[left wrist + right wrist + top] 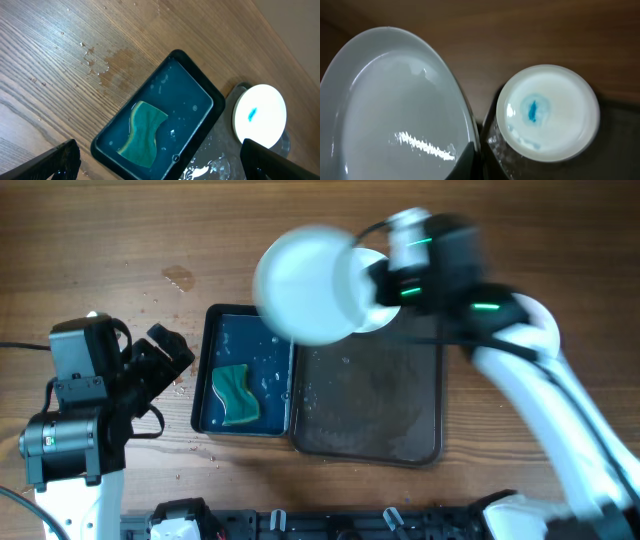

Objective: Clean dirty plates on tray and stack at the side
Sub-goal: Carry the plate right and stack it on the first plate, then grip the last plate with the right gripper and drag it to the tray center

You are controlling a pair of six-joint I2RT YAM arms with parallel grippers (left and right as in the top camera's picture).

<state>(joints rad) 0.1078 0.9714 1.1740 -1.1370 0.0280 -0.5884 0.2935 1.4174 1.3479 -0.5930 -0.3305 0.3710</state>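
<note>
The held plate (308, 285) is clean and facing up, so my right gripper should now carry it to the plate (541, 330) beside the tray and let it go on top.
My right gripper (372, 283) is shut on the rim of a white plate (305, 285) and holds it in the air over the tray's far left corner. In the right wrist view this plate (395, 110) is clean and wet, with my finger (477, 160) on its edge. A second plate (547, 112) with a blue smear at its centre sits on the far left corner of the dark brown tray (370, 405); it also shows in the left wrist view (260, 116). A third plate is on the table, right of the tray. My left gripper (165, 355) is open and empty, left of the basin.
A dark blue basin (212, 370) holding water and a green sponge (237, 393) stands against the tray's left side. Water drops and a damp patch (178, 277) lie on the wooden table. The tray's surface is wet.
</note>
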